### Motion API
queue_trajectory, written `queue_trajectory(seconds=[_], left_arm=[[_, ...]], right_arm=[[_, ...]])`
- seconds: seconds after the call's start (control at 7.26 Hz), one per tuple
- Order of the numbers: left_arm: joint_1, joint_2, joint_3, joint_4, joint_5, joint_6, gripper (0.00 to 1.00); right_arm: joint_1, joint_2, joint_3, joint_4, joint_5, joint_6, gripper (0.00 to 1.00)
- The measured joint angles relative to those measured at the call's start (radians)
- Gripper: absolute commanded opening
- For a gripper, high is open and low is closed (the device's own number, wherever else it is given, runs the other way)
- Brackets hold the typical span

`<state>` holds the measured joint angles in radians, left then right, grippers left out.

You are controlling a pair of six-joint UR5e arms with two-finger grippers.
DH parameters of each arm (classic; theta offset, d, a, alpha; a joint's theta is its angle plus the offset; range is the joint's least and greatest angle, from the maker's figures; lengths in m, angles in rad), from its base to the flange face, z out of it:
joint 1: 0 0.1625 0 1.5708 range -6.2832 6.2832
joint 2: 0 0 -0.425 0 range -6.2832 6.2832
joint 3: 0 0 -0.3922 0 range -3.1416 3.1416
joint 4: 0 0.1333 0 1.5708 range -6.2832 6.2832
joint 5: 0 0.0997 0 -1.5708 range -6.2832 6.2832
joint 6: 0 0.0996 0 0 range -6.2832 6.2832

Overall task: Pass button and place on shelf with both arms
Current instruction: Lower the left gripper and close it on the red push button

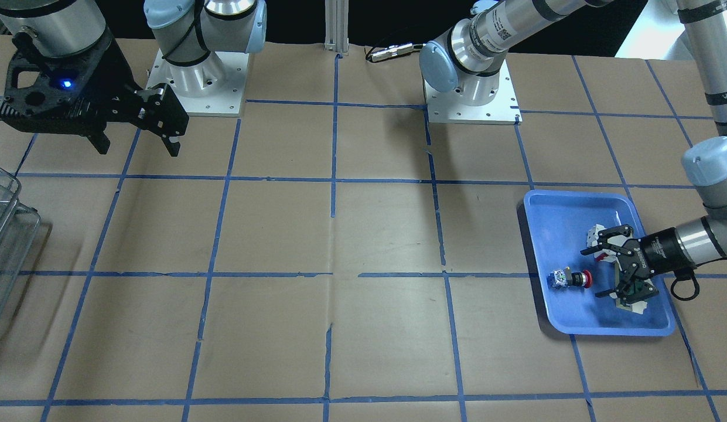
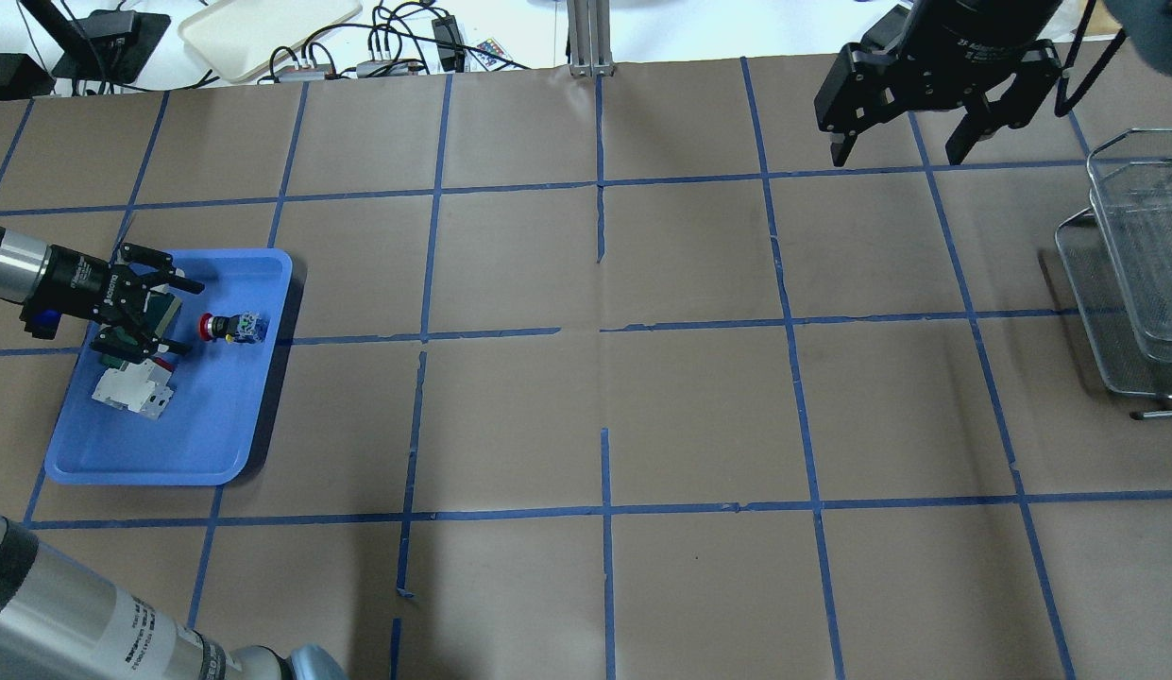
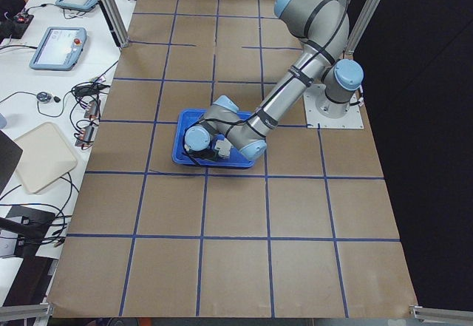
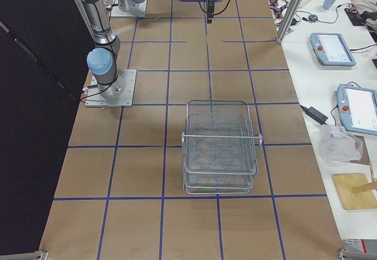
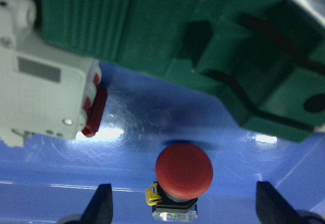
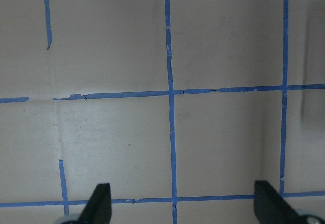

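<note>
My gripper will lift the button [image 1: 570,279], which will stay in one piece and level because the red head, black body and blue-white rear [image 1: 557,278] sit tightly in line.
The button [image 2: 229,327], with a red head, black body and blue-white rear, lies on its side in the blue tray [image 2: 170,444]. It also shows in the front view [image 1: 568,279] and in the left wrist view [image 5: 184,170]. My left gripper [image 2: 184,316] is open and empty, low over the tray, its fingertips just short of the button's red head; it also shows in the front view [image 1: 593,272]. My right gripper [image 2: 895,151] is open and empty, high above the table's far right. The wire-mesh shelf [image 2: 1129,274] stands at the right edge.
A white-and-red breaker block [image 2: 132,387] and a green flat part [image 5: 167,36] lie in the tray under and beside my left gripper. The table is brown paper with a blue tape grid. The shelf also shows in the right side view [image 4: 219,148].
</note>
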<state>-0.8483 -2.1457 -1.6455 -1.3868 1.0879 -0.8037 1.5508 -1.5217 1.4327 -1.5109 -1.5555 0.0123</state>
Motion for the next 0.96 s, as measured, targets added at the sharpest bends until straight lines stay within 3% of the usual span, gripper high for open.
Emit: queue_trajectory(seconds=[0.14,0.41,0.69,0.96], left_arm=[[0.0,-0.004,-0.008,0.003,-0.001,0.002,0.99],[0.0,-0.013,-0.012,0.005,-0.002,0.004,0.42],[0.0,-0.016,-0.014,0.0,-0.003,0.004,0.0],[0.0,-0.017,-0.014,-0.01,-0.001,0.002,0.0]], right_arm=[[0.0,0.0,0.0,0.0,0.0,0.0,1.0],[0.0,0.0,0.0,0.0,0.0,0.0,1.0],[0.0,0.001,0.0,0.0,0.0,0.0,1.0],[0.0,0.001,0.0,0.0,0.0,0.0,1.0]])
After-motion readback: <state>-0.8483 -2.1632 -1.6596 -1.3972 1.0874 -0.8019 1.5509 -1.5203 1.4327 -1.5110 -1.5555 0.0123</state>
